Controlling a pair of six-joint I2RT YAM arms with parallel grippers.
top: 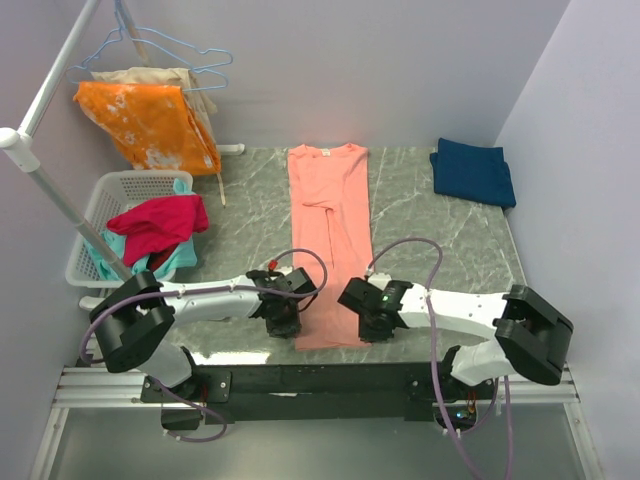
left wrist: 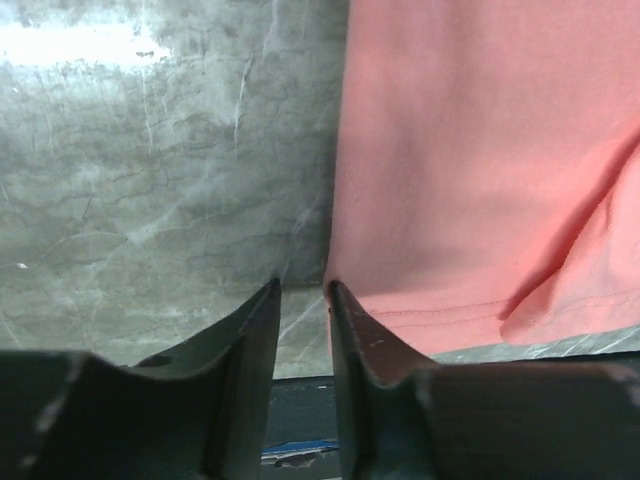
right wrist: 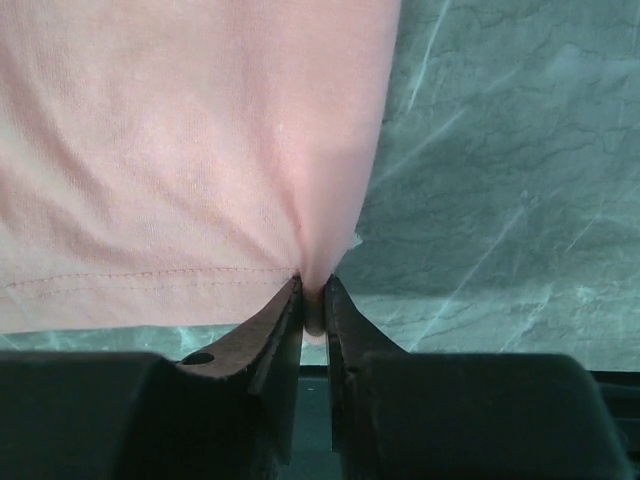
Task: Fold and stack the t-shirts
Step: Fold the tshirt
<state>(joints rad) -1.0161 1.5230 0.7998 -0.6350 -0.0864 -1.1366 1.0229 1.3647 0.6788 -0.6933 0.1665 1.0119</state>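
Observation:
The left gripper's fingers should open wider around the t-shirt's hem corner (left wrist: 362, 302) and pinch it before folding, because the salmon-pink t-shirt's side edge (left wrist: 335, 235) is outside them.
The salmon-pink t-shirt (top: 330, 230) lies flat as a long, narrow strip down the middle of the table, collar at the far end. My right gripper (top: 372, 322) is at its near right hem corner. In the right wrist view the jaws (right wrist: 313, 285) are shut on a pinch of the pink cloth (right wrist: 180, 130). My left gripper (top: 285, 322) is at the near left hem corner. In the left wrist view it (left wrist: 303, 288) stands open with a narrow gap and bare table between the fingers. The shirt's edge (left wrist: 480, 150) touches the right finger. The navy t-shirt (top: 474, 172) lies folded at the far right.
A white basket (top: 110, 195) at the left holds a magenta-red garment (top: 158, 225) and teal cloth. An orange blotched cloth (top: 150, 120) hangs from a rack whose white pole (top: 50, 190) slants over the basket. The table's front edge runs just in front of both grippers.

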